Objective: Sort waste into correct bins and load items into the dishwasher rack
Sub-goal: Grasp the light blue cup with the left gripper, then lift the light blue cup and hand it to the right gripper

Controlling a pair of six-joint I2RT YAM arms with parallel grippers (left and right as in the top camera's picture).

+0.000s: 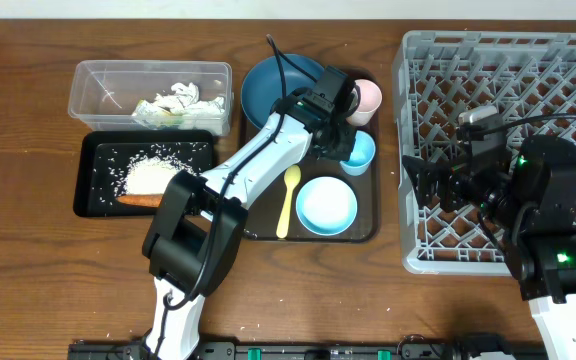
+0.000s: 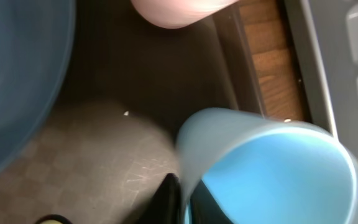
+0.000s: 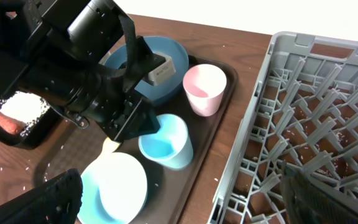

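The upright light blue cup is held by its rim [image 3: 161,120] in my left gripper, so I should tilt it and let my right gripper take its base [image 3: 179,163] for the rack.
My left gripper [image 1: 343,135] is shut on the rim of the light blue cup [image 1: 361,152], one finger inside and one outside, as the left wrist view [image 2: 182,199] shows. The cup [image 2: 278,174] is on the brown serving tray [image 1: 363,232] with the pink cup [image 1: 367,97], dark blue bowl [image 1: 263,95], pale yellow spoon [image 1: 288,200] and light blue bowl [image 1: 326,205]. My right gripper [image 1: 423,185] is open and empty over the left edge of the grey dishwasher rack [image 1: 568,60]. White wrappers [image 1: 183,98] and a yellow-green packet [image 1: 158,115] lie in the clear tub [image 1: 83,90]. Rice [image 1: 153,175] and a carrot piece [image 1: 138,201] lie in the black tray [image 1: 86,190].
The rack [image 3: 316,93] shows no dishes in the right wrist view. The wooden table has a narrow strip between the serving tray and the rack. A few rice grains lie loose on the table near the front edge.
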